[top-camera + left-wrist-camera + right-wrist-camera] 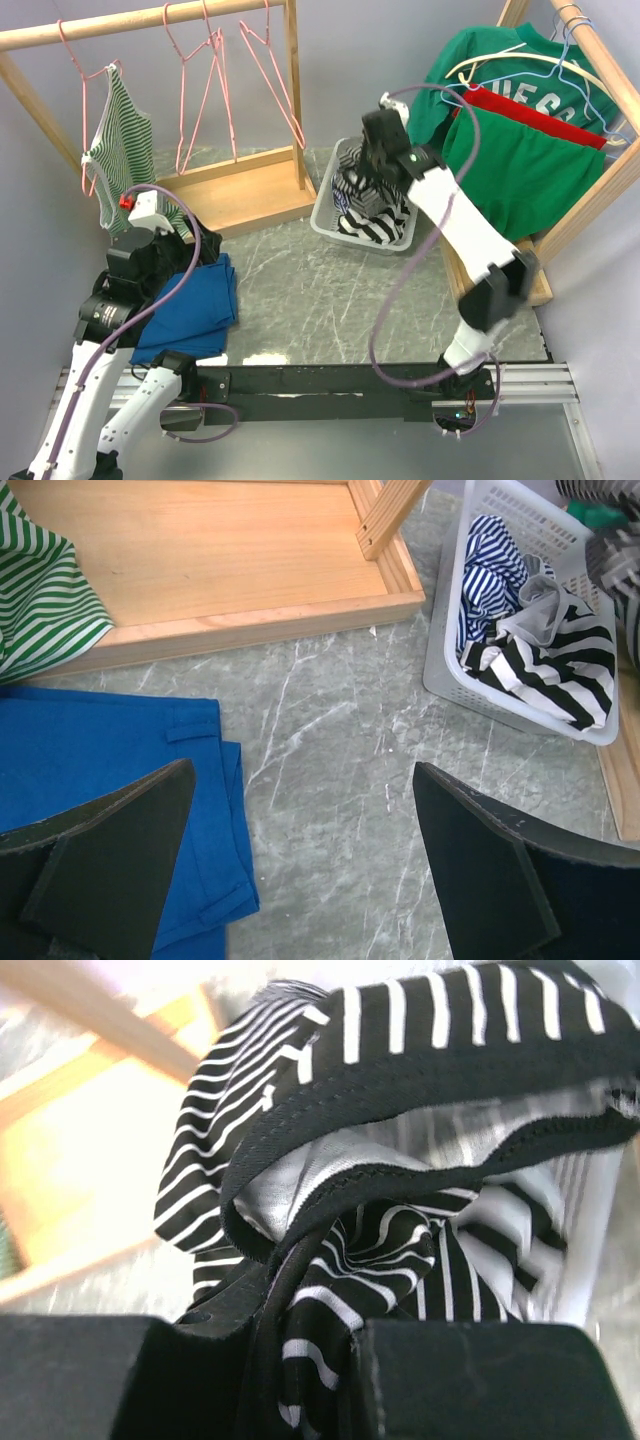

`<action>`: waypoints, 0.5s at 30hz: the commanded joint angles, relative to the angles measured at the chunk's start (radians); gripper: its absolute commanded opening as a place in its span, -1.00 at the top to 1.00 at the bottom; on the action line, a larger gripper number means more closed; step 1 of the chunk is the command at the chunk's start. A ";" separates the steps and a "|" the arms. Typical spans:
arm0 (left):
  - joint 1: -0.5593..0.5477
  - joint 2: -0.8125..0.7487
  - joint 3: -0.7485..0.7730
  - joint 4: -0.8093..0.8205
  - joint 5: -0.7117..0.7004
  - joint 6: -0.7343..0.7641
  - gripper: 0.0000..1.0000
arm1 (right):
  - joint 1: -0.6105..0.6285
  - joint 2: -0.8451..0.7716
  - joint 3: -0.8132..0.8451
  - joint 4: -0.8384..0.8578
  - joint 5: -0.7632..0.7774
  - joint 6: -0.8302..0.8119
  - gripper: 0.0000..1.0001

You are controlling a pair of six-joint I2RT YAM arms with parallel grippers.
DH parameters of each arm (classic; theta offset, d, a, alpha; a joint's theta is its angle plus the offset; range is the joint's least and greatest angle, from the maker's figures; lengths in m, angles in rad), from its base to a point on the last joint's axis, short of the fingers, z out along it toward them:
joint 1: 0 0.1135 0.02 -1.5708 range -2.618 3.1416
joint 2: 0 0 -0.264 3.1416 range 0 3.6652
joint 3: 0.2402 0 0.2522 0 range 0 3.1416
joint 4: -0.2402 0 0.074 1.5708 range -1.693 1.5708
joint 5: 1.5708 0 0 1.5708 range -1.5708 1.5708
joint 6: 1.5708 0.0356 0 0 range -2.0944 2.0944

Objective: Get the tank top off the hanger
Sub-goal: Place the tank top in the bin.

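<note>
The black-and-white striped tank top [352, 177] is bunched above the open white basket, so the robot's right gripper goes on lowering it onto the clothes inside [368, 218] and lets go there.
My right gripper [376, 168] is shut on a black-and-white striped tank top [366, 206] and holds it bunched just over the white basket [324, 214]. In the right wrist view the striped cloth [400, 1020] is pinched between the fingers of the right gripper [310, 1360]. A green-and-white striped tank top [120, 140] hangs on a pink hanger [88, 75] at the left of the left rack. My left gripper [303, 770] is open and empty, high above the marble table beside a folded blue cloth [100, 760].
Several bare pink hangers [205, 60] hang on the left wooden rack, above its tray base [240, 190]. The right rack holds green and red garments [520, 150]. The basket [445, 670] also holds a blue striped garment [490, 560].
</note>
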 commanded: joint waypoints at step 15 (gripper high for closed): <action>0.002 0.032 0.027 0.054 -0.006 0.032 -0.93 | -0.192 0.444 0.225 0.015 -0.048 0.015 1.00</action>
